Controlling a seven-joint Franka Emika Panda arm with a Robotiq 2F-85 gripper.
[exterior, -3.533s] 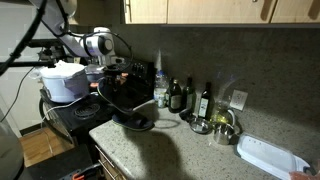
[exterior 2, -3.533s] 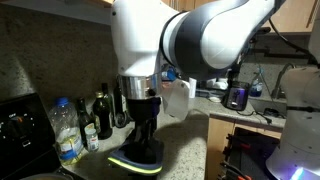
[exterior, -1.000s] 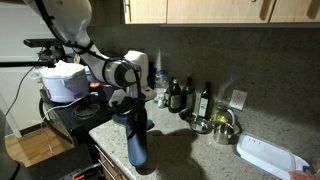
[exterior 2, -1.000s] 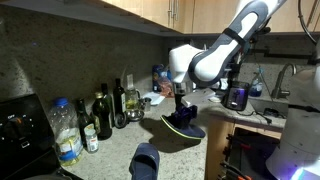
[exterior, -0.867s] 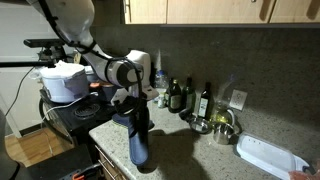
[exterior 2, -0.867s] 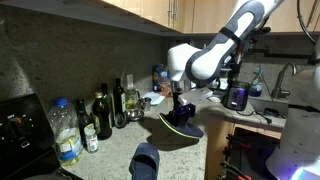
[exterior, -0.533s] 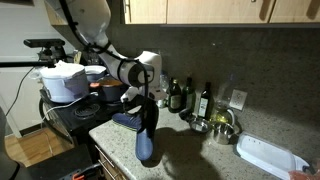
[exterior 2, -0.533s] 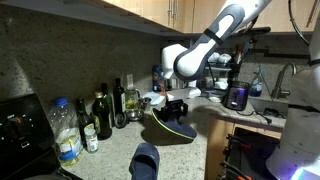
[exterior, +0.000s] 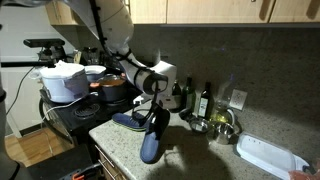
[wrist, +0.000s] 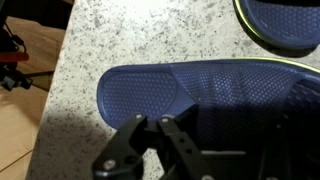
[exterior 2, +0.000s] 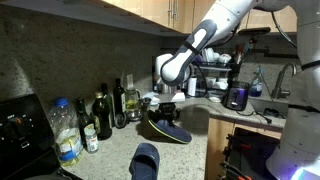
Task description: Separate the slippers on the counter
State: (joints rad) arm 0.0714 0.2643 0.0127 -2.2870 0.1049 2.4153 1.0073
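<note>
My gripper should next let go of the held slipper point(exterior: 152, 145), whose heel already rests on open counter point(exterior: 148, 166), clear of the second slipper, with only its toe end still held up.
My gripper point(exterior: 155, 103) is shut on one dark navy slipper point(exterior: 150, 143) by its strap and holds it tilted, toe up, with its heel resting on the speckled counter point(exterior: 205, 155). In an exterior view the held slipper point(exterior 2: 170, 128) slants down from the gripper point(exterior 2: 166, 104) to the counter. The second slipper point(exterior 2: 145, 160) lies flat near the stove, apart from the held one; it also shows in an exterior view point(exterior: 126, 120). In the wrist view the held slipper point(wrist: 210, 95) fills the middle above the fingers point(wrist: 160, 140); the second slipper's sole point(wrist: 285, 25) is at top right.
Several bottles point(exterior: 182, 95) stand along the back wall, with a metal bowl point(exterior: 222, 123) and a white tray point(exterior: 268, 155) further along. A stove with a pot point(exterior: 108, 88) and a rice cooker point(exterior: 62, 80) borders the counter. A water bottle point(exterior 2: 65, 130) stands nearby.
The gripper has carried the held slipper along the counter, away from the slipper lying flat and closer to the bottles. The gap between the two slippers has grown. The flat slipper has not moved.
</note>
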